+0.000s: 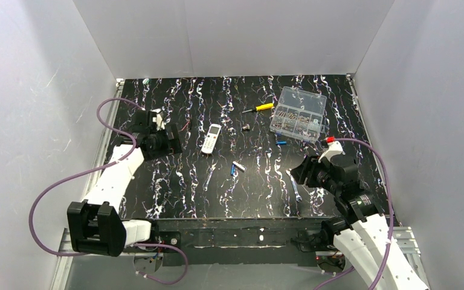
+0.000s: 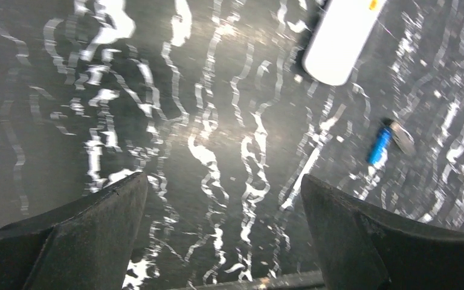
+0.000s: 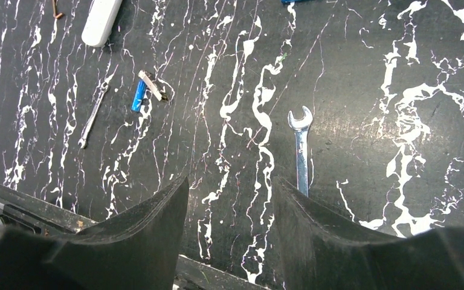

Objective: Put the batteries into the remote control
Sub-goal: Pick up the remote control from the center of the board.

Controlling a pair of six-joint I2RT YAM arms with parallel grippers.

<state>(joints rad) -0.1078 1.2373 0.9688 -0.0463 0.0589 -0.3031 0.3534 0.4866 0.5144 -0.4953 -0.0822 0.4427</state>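
I should keep moving my left gripper, wide open, toward the keypad half [image 1: 209, 144] and close it across its narrow width, because both long sides of the white remote control [image 1: 211, 139] are free.
The white remote control [image 1: 211, 139] lies left of the table's middle; its rounded end shows in the left wrist view [image 2: 338, 42] and the right wrist view [image 3: 101, 21]. One blue battery [image 1: 233, 170] [image 2: 379, 146] [image 3: 138, 96] lies just right of it, with a slim pale grey piece [image 3: 153, 86] touching its end. Another blue battery [image 1: 281, 143] lies farther right. My left gripper [image 1: 170, 138] [image 2: 223, 181] hangs wide open over bare table, left of the remote. My right gripper [image 1: 302, 170] [image 3: 229, 181] is open and empty, near the front right.
A silver wrench [image 1: 295, 185] [image 3: 301, 145] lies right beside my right gripper; a smaller wrench [image 1: 209, 179] [image 3: 93, 115] lies below the remote. A yellow-handled screwdriver [image 1: 258, 108] and a clear compartment box [image 1: 298, 113] sit at the back. White walls enclose three sides.
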